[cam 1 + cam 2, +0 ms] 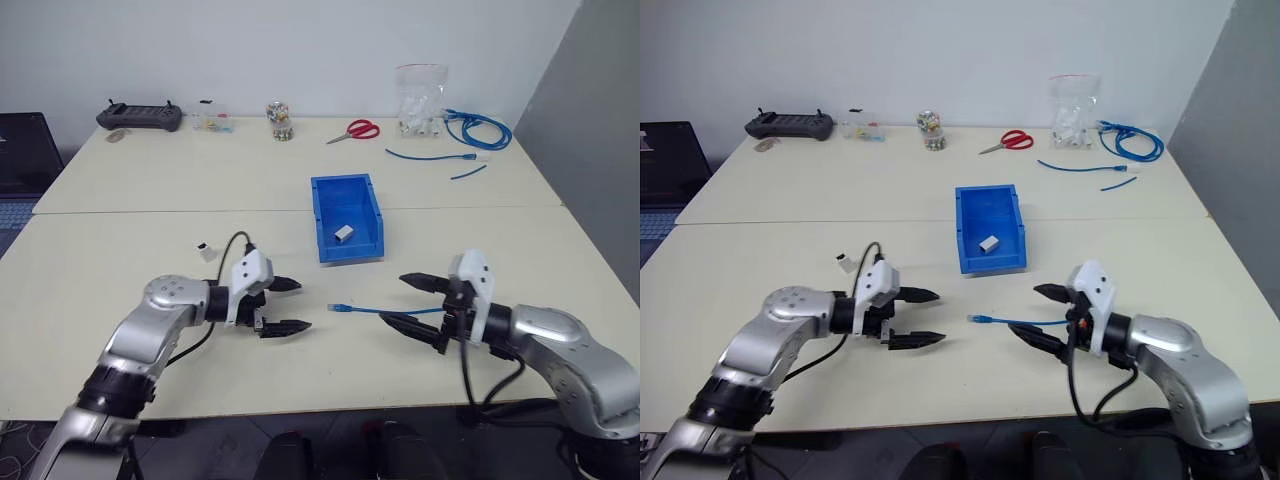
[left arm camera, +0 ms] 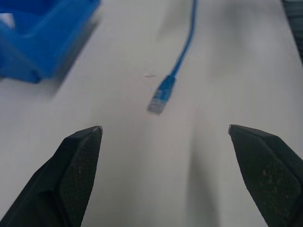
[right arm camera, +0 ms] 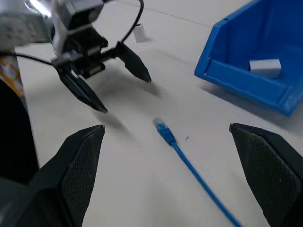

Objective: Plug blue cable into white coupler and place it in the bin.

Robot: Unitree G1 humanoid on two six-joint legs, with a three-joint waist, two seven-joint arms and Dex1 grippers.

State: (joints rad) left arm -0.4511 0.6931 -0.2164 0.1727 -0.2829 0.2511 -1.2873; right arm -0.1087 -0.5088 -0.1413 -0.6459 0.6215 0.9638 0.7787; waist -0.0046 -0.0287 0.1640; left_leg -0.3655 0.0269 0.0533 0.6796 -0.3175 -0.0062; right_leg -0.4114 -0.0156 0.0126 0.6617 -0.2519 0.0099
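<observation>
My gripper will lift the cable near its clear plug, and its tail (image 1: 428,311) should then stick out stiffly, because the blue cable runs straight (image 1: 367,309) behind the plug.
The blue cable (image 1: 385,311) lies flat on the table, its clear plug (image 2: 160,94) pointing toward my left gripper (image 1: 305,305). That gripper is open, empty, and a short way from the plug. My right gripper (image 1: 392,298) is open around the cable's other part without gripping it; the cable (image 3: 189,165) rests on the table below its fingers. The blue bin (image 1: 318,215) stands just beyond, with a white block (image 1: 344,232) inside. A small white coupler (image 1: 206,250) sits on the table beyond my left arm.
At the back of the table are red scissors (image 1: 358,129), a clear bag of white blocks (image 1: 420,100), a coiled blue cable bundle (image 1: 480,128), short cable pieces (image 1: 430,155), a black controller (image 1: 140,117) and a small jar (image 1: 281,122).
</observation>
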